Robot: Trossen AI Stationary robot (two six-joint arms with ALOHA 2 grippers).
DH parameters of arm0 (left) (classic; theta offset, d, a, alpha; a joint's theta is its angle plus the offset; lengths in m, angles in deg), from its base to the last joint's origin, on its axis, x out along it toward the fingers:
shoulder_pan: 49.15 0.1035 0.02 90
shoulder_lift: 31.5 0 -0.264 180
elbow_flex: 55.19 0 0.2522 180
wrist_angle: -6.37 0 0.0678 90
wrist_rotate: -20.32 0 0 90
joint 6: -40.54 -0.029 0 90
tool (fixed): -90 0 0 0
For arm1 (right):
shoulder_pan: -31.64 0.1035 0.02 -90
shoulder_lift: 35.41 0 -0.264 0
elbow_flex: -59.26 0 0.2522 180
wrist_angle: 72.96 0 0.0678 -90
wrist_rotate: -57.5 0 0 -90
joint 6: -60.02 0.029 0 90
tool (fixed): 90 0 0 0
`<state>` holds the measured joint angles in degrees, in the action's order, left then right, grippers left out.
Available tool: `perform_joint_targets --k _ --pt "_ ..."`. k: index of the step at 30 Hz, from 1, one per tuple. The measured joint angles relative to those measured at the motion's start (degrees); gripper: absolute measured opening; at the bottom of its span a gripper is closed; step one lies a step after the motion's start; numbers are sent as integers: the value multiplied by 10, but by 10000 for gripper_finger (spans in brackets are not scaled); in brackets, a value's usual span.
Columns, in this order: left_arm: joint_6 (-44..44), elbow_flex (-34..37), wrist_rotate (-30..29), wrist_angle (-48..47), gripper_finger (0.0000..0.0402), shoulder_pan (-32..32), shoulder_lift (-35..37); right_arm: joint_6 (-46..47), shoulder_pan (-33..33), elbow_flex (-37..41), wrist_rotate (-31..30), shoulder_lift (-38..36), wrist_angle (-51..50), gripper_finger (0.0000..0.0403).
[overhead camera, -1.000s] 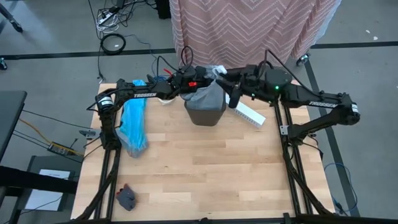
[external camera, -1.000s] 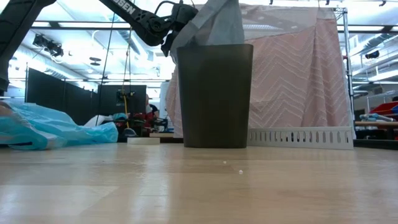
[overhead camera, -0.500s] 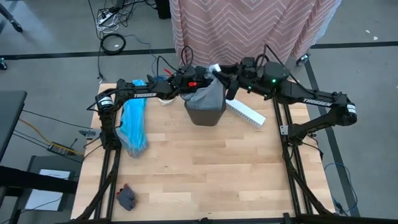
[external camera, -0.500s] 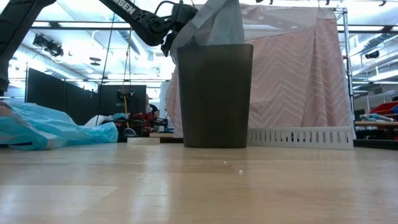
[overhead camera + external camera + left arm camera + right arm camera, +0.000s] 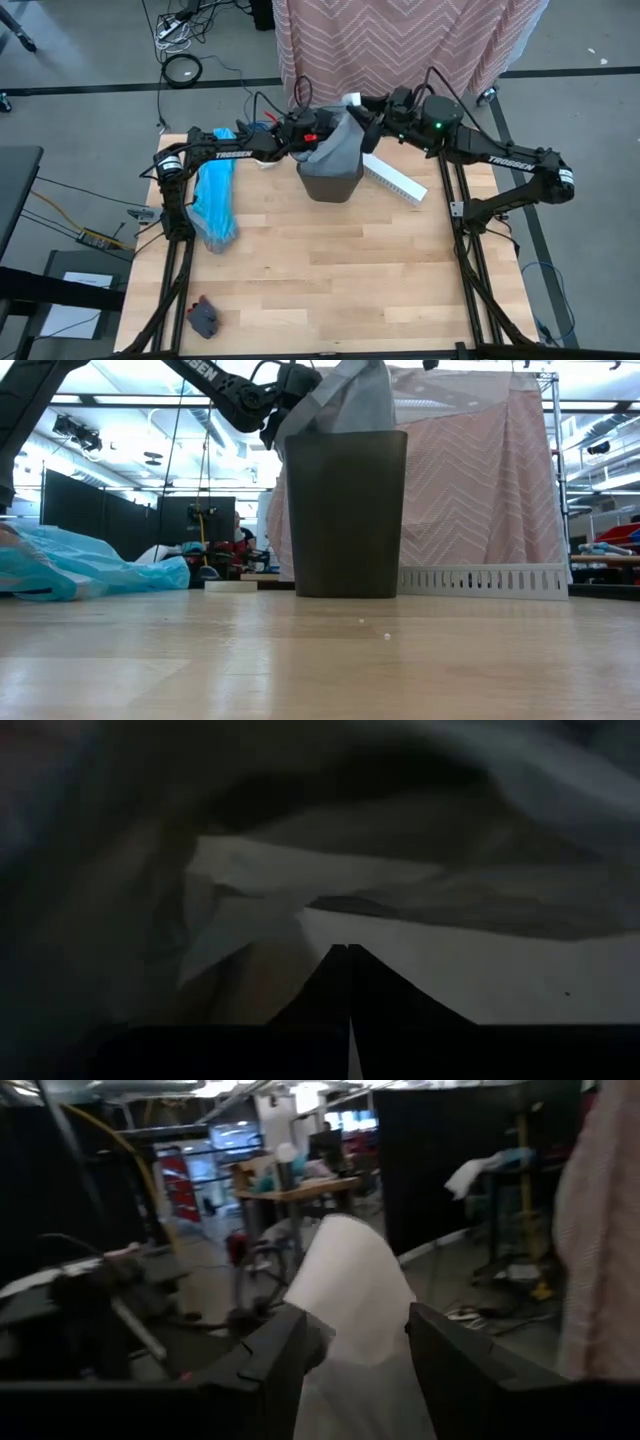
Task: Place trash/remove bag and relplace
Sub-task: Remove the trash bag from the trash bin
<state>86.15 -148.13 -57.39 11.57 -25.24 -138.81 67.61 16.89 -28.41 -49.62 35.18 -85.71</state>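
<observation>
The light grey bag (image 5: 337, 150) is bunched up in a narrow peak between the robot's grippers, so the left gripper should move back toward the turquoise bag to spread that peak wide.
A dark grey bin (image 5: 330, 183) stands at the table's far middle. The light grey bag (image 5: 340, 148) rises out of its mouth in a peak (image 5: 350, 395). My left gripper (image 5: 303, 137) reaches level from the left and is shut on the bag. My right gripper (image 5: 355, 1345) is open at the peak from the right, one finger on each side of the white tip (image 5: 345, 1270); I cannot tell whether they touch it. The turquoise replacement bag (image 5: 215, 200) lies crumpled on the table's left. Of the trash, only two small white specks (image 5: 387, 636) show. My left gripper pinches the bag's raised upper edge on the side toward the table's left (image 5: 298, 402) between its shut fingers, coming level from the left. The plastic stands up above the bin's rim and folds around the fingertips (image 5: 345, 980). How many layers are caught does not show.
A long white slotted box (image 5: 396, 180) lies right of the bin. A small dark object (image 5: 203, 318) sits near the front left corner. A pink chevron cloth (image 5: 400, 40) hangs beyond the far edge. The near half of the wooden table (image 5: 330, 280) is bare.
My right gripper has gone toward the table's far edge and a little left, up to the bag's raised peak, rolling slightly. The bag and the bin stay as they were.
</observation>
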Motion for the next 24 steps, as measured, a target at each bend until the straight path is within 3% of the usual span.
perform_joint_targets --k 5,11,24 --pt "0 0 3 0 8 -3 0 -25 -14 0 -28 1 -9 131" --pt "0 0 3 -5 8 -4 0 -44 -16 0 -63 3 -3 12" --pt "8 0 -2 -2 8 -4 1 -153 25 -108 -84 2 34 0"
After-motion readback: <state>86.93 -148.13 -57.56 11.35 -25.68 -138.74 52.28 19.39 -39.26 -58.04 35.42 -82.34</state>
